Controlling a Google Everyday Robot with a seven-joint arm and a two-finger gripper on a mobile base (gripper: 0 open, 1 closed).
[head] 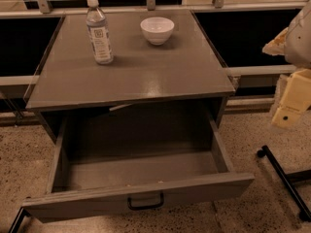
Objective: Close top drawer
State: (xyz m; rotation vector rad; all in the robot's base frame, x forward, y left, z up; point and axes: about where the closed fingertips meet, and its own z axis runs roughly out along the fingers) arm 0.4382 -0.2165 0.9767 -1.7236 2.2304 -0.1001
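Observation:
My gripper will bring hidden lower drawers into view when it pushes in the top drawer [141,200], because the top drawer sticks out and covers the cabinet front below.
The top drawer [87,198] is a wide grey wooden drawer pulled far out of the cabinet [146,76] toward me. Its inside looks empty. A small black handle [146,202] sits at the centre of its front panel. My gripper [290,106], pale yellow, hangs at the right edge of the view. It is to the right of the cabinet, higher than the cabinet top, and touches nothing. The arm above it is cut off by the frame edge.
A clear water bottle [99,30] with a white cap and a white bowl [157,29] stand on the cabinet top. A black wheeled leg [284,178] lies on the speckled floor at the right. Dark panels and a metal rail run behind the cabinet.

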